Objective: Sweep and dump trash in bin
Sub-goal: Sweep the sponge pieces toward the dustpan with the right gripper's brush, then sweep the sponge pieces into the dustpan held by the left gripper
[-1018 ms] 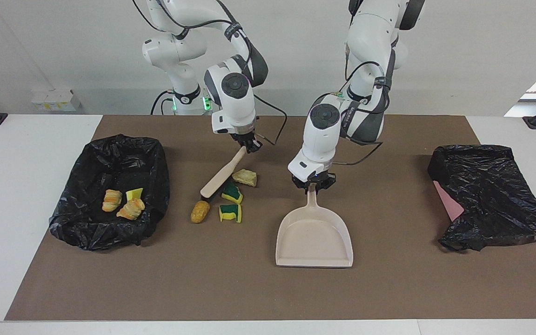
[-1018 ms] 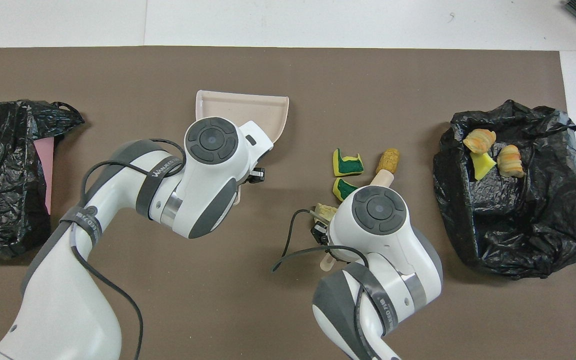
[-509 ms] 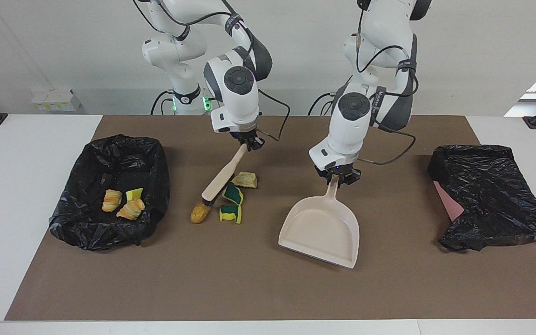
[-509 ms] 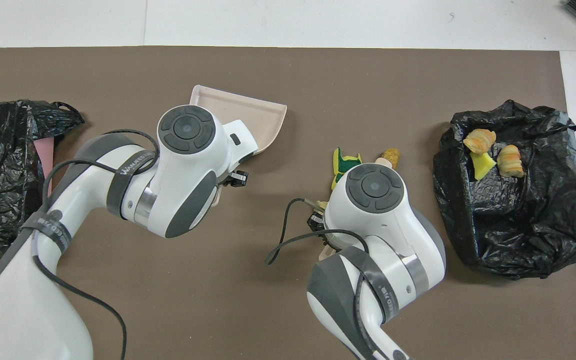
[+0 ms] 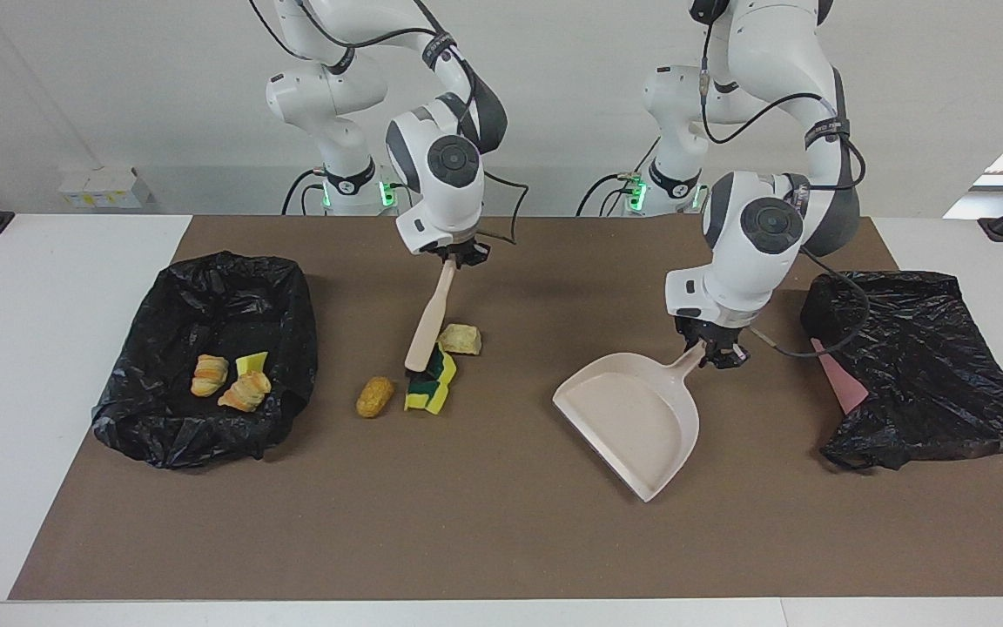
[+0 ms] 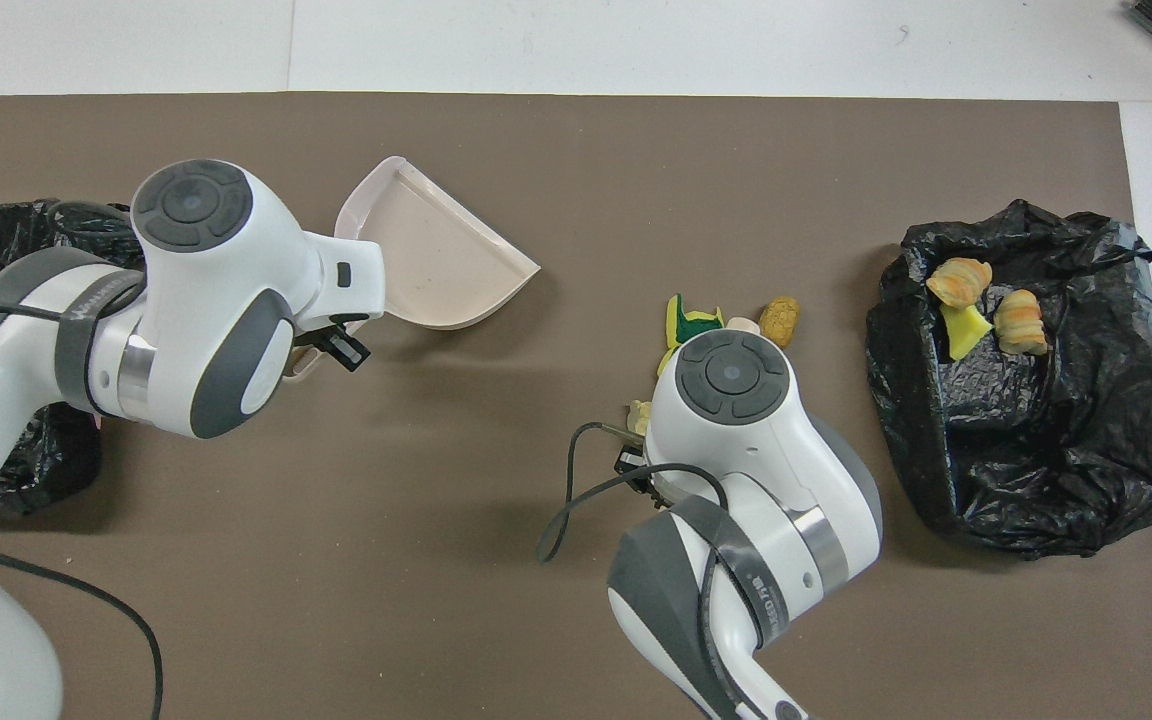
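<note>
The golden-brown lump [image 5: 374, 397] is behind the brush, away from the dustpan, so the robot's right gripper should sweep the sponge pieces [image 5: 432, 387] into the dustpan first and the lump after that.
My right gripper [image 5: 458, 254] is shut on the handle of the beige brush [image 5: 428, 318], which stands steeply with its bristles down among the trash. Two green-yellow sponge pieces [image 5: 432, 385] lie pressed together at the bristles. A pale beige chunk [image 5: 460, 338] sits beside the handle and a golden-brown lump [image 5: 374, 396] lies toward the bin [image 5: 162, 418]. Three more pieces [image 5: 245, 390] lie in the black-lined bin. My left gripper [image 5: 715, 350] is shut on the handle of the beige dustpan [image 5: 632, 414], its mouth turned slantwise toward the trash. From overhead, the right arm hides most of its gripper.
A second black bag [image 5: 919, 366] with a pink sheet [image 5: 841, 376] at its edge lies at the left arm's end of the brown mat [image 5: 484, 522]. A loose cable [image 6: 576, 500] hangs from the right wrist. Bare mat separates dustpan [image 6: 436, 260] from sponges [image 6: 688, 322].
My left arm swung the dustpan toward its own end of the table and turned its mouth toward the trash. My right gripper tipped the brush more upright, pushing the two sponges together.
</note>
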Motion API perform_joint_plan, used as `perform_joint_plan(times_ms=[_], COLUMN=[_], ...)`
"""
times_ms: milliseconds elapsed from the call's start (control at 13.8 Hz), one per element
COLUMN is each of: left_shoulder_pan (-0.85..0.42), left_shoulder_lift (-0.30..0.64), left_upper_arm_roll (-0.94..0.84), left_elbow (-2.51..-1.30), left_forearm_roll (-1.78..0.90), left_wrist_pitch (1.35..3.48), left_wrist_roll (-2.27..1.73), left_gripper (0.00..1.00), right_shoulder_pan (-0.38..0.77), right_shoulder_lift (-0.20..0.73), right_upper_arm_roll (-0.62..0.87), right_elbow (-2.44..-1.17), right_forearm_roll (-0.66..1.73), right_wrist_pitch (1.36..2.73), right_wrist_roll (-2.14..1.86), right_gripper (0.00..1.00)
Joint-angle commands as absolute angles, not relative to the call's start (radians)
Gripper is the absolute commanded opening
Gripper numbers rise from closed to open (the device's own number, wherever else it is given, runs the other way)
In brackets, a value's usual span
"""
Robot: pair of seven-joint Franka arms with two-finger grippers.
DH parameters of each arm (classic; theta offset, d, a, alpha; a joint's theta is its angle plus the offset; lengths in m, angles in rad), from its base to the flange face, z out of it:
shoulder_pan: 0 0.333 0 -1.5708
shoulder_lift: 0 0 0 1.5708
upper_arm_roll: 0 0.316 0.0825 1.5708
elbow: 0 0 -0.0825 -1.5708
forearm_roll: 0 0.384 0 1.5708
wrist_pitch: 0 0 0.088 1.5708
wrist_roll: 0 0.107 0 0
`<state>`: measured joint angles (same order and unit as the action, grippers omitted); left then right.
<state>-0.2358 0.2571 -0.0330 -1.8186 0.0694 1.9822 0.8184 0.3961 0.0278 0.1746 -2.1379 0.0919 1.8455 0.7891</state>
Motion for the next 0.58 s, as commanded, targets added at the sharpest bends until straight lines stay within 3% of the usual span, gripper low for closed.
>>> perform_joint_plan(times_ms=[0, 218, 509], left_shoulder_pan=[-0.241, -0.293, -0.370], left_shoulder_lift=[0.187, 0.160, 0.123], left_upper_arm_roll=[-0.043, -0.044, -0.046], left_elbow=[-1.903, -1.948, -2.037], left_forearm_roll=[0.160, 0.193, 0.193], left_wrist_pitch=[1.996, 2.005, 2.105], left_wrist_roll=[0.940, 0.954, 0.980], left_gripper=[0.00, 0.00, 0.00], right_shoulder_pan=[0.394, 0.394, 0.407], right_shoulder_lift=[-0.018, 0.032, 0.144], right_upper_arm_roll=[0.175, 0.176, 0.178], right_elbow=[-2.203, -2.200, -2.091], right_forearm_roll=[0.081, 0.100, 0.148], right_wrist_pitch=[1.885, 1.985, 2.042], right_wrist_roll=[0.726, 0.723, 0.727], right_gripper=[0.00, 0.00, 0.00])
